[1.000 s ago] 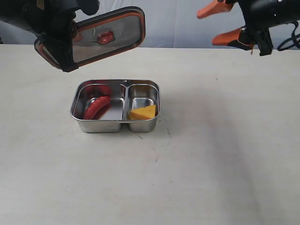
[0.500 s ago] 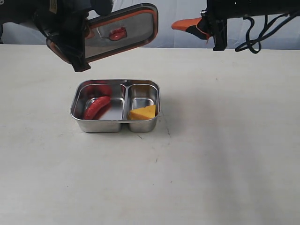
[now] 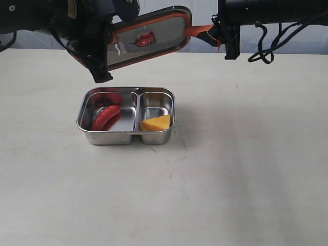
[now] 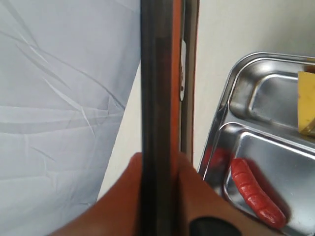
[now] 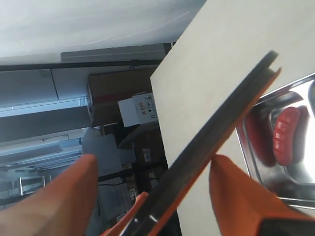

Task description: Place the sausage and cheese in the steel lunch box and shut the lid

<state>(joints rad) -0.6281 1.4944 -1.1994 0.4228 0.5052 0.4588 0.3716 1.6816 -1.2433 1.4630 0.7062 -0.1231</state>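
Observation:
I should close my right gripper on the opposite end point(image 3: 187, 29) of the lid and take over with it before lowering the lid, because my left gripper is holding the lid's end point(image 3: 116, 57) above the sausage.
The steel lunch box point(image 3: 126, 138) sits on the table with the red sausage point(image 3: 106, 117) in its larger compartment and the yellow cheese point(image 3: 157, 123) wedge in the smaller one. Above and behind it the dark lid point(image 3: 148, 38) hangs tilted, orange valve tab showing. My left gripper point(image 3: 102, 57) is shut on the lid's left end; its orange fingers clamp the lid point(image 4: 157, 73) edge in the left wrist view, gripper point(image 4: 160, 164). My right gripper point(image 3: 205, 32) is open at the lid's right end. The lid point(image 5: 221, 118) edge passes between the spread fingers of that gripper point(image 5: 152, 160). The sausage point(image 5: 284, 132) shows below.
The lunch box point(image 4: 231, 98) with sausage point(image 4: 256, 191) and cheese point(image 4: 306, 103) lies just beneath the lid in the left wrist view. A pale cloth backdrop point(image 3: 205, 10) stands behind the table point(image 3: 230, 169). Boxes and shelving point(image 5: 123, 103) lie beyond the table's edge.
The left gripper has carried the lid to the right, over the box's far side. The right arm has swung left, and its open fingers now straddle the lid's right end.

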